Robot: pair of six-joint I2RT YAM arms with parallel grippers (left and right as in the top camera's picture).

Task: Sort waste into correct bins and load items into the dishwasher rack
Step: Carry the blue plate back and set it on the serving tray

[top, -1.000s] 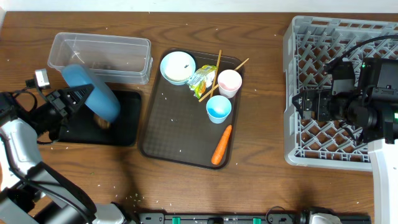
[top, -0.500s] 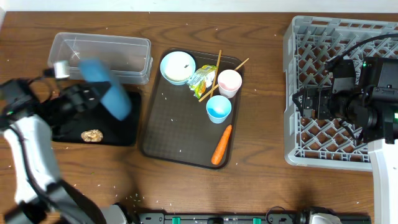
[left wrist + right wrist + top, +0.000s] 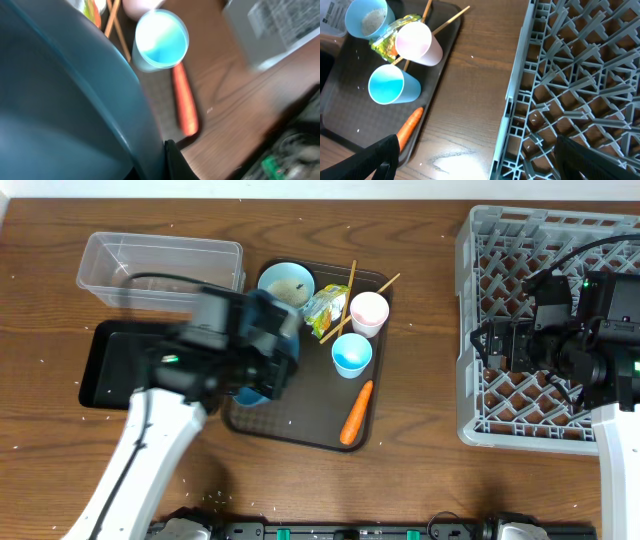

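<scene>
My left gripper should put the large blue plate (image 3: 250, 397) down on the brown tray (image 3: 302, 402) for my right gripper, because it is holding the plate far from the dishwasher rack.
My left gripper (image 3: 265, 355) is shut on the rim of the large blue plate (image 3: 60, 100) and holds it, blurred by motion, over the left part of the brown tray (image 3: 300, 420). The plate fills the left part of the left wrist view. On the tray are the bowl (image 3: 285, 285), the wrapper (image 3: 327, 310), the chopsticks (image 3: 349, 285), the pink cup (image 3: 369, 312), the light blue cup (image 3: 352, 354) and the carrot (image 3: 356, 412). My right gripper (image 3: 485, 160) stands open and empty above the left edge of the grey dishwasher rack (image 3: 470, 410).
The clear tub (image 3: 160, 268) stands at the back left. In front of it lies the black tray (image 3: 100, 370), partly covered by my left arm. A strip of bare wood separates the brown tray from the rack.
My left arm has swung right with the blue plate, from above the black tray to over the brown tray. The right arm has not moved.
</scene>
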